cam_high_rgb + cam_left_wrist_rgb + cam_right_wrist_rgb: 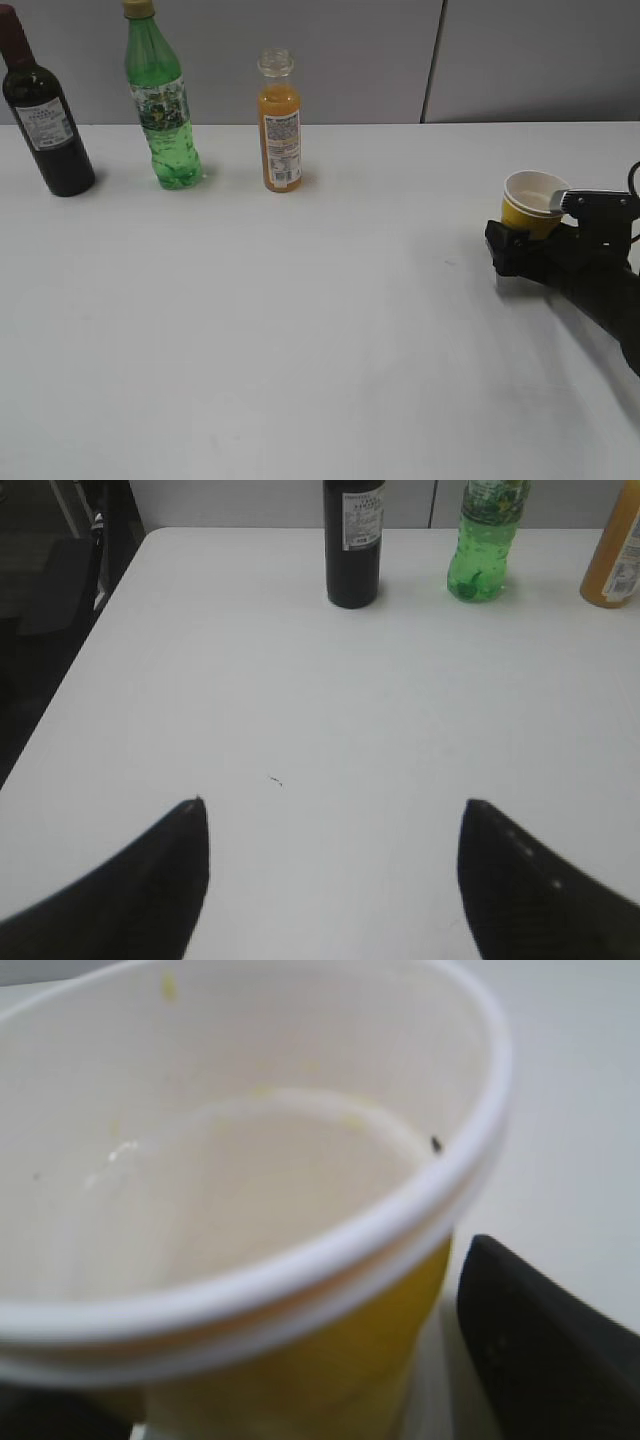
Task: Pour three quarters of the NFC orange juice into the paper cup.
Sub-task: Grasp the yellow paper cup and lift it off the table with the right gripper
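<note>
My gripper should expect a thin yellow ring hidden at the bottom of the paper cup, because yellow specks dot the white inside of the cup.
The NFC orange juice is a small clear bottle of orange liquid with a white label. It stands uncapped at the back of the table, and its edge shows in the left wrist view. The yellow paper cup stands at the right, white and empty inside with a dark speck. My right gripper is open with its fingers on either side of the cup; a thin gap shows beside the right finger. My left gripper is open and empty over bare table, out of the exterior view.
A green bottle and a dark wine bottle stand left of the juice along the back; both show in the left wrist view, green and dark. The white table ends at its left edge.
</note>
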